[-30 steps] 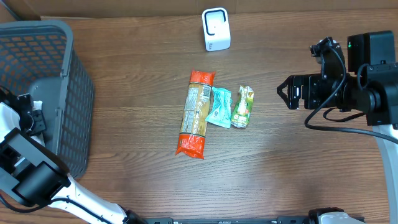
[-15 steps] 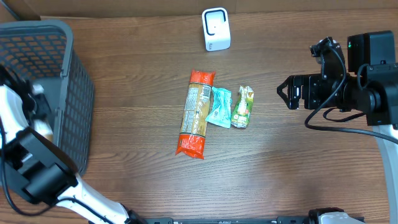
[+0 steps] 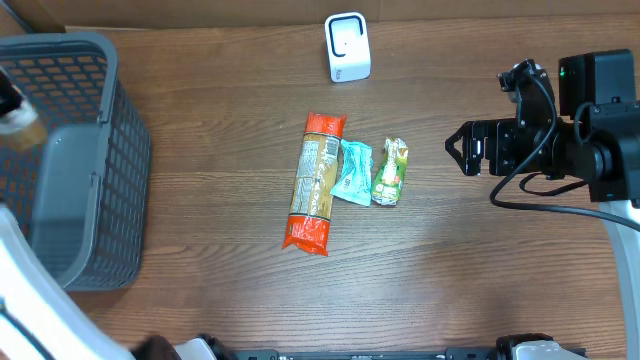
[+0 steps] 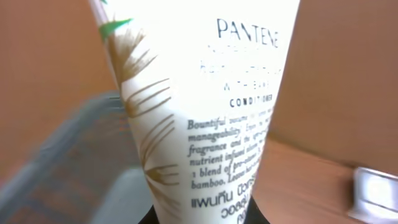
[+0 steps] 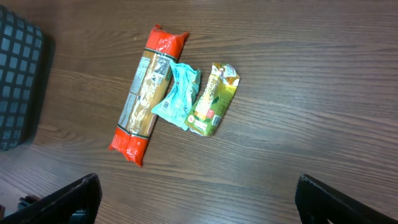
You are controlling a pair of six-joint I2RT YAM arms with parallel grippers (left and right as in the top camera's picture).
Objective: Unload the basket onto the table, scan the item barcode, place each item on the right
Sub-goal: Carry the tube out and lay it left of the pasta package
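The wood (image 3: 272, 180) beside the orange pasta pack (image 3: 315, 185) has room for the white tube, so my left gripper should now bring the tube there until it lies flat.
A white Pantene conditioner tube (image 4: 205, 106) fills the left wrist view. My left gripper (image 4: 202, 218) is shut on its lower end, with black jaws showing on both sides of it. From overhead this tube is only a blur (image 3: 12, 108) at the far left edge, above the basket. No barcode shows on the face I see. The white scanner (image 3: 347, 47) stands at the back of the table and appears as a white block (image 4: 376, 193) low on the right. My right gripper (image 5: 199, 199) hangs open over bare wood, right of the packets.
A grey mesh basket (image 3: 75, 60) stands at the left. In the middle lie an orange pasta pack (image 3: 315, 182), a teal packet (image 3: 352, 171) and a green packet (image 3: 390, 171), side by side. The right arm (image 3: 560, 140) sits at the right edge.
My left arm has swung up and back along the left edge with the tube in its grip. The right arm and the packets have not moved.
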